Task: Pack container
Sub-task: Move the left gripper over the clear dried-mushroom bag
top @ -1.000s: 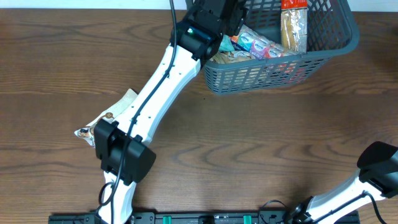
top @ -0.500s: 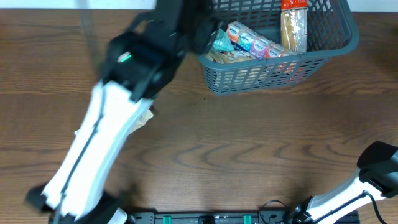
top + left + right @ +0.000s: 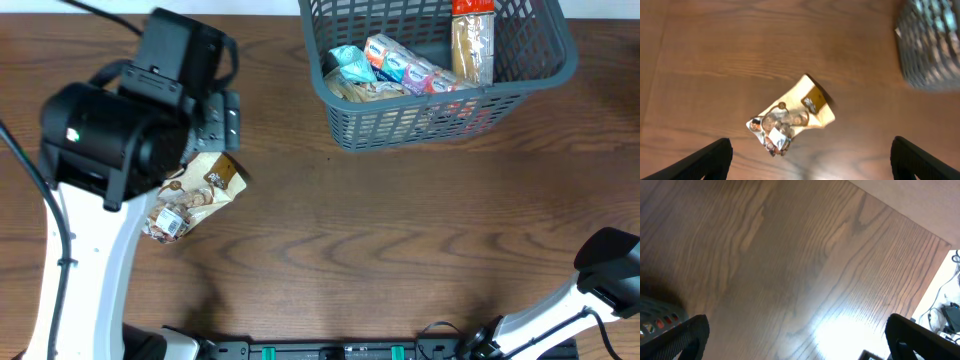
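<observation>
I should go on lowering my open left gripper, as the cream packet (image 3: 222, 178) lies under it clear of the container, until the fingers straddle the packet's middle (image 3: 200, 196), then close.
The grey-blue lattice container (image 3: 450, 118) stands at the back of the table, holding several snack packets, among them a teal packet (image 3: 352, 62) and a tall orange-topped packet (image 3: 473, 40). Its blurred corner shows in the left wrist view (image 3: 932, 47). A cream packet of dried mushrooms (image 3: 195, 195) lies on the table at the left; it also shows in the left wrist view (image 3: 790, 117). My left gripper (image 3: 810, 162) is open and empty, high above that packet. My right gripper (image 3: 795, 340) is open and empty over bare table at the front right.
The left arm's black head (image 3: 140, 105) hangs over the table's left side, partly over the cream packet. The right arm's base (image 3: 605, 270) sits at the front right corner. The table's edge shows in the right wrist view (image 3: 900, 215).
My left arm has swung away from the container to the left and now hangs above the cream packet. A teal packet now lies in the container's left end. The right arm has not moved.
</observation>
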Action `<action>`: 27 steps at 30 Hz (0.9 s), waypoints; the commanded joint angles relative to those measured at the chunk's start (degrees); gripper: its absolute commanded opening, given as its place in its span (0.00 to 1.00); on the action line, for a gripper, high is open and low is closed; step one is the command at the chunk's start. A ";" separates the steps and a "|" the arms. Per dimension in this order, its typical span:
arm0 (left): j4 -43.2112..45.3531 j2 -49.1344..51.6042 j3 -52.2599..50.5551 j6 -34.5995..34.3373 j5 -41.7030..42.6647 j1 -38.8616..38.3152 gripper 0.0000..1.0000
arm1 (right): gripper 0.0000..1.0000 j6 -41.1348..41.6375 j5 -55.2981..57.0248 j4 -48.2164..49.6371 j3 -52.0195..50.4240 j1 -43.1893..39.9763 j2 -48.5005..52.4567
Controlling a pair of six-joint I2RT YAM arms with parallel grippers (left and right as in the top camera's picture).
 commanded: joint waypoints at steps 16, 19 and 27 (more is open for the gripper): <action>-1.77 0.20 -28.13 -61.83 7.13 15.85 0.99 | 0.99 0.37 0.76 -0.04 -0.07 -0.63 0.00; 5.20 0.20 -37.38 -62.36 11.72 15.85 0.98 | 0.99 0.37 0.76 -0.04 -0.07 -0.63 0.00; 24.44 0.20 -53.77 -70.51 21.11 16.96 0.99 | 0.99 0.37 0.76 -0.04 -0.07 -0.63 0.00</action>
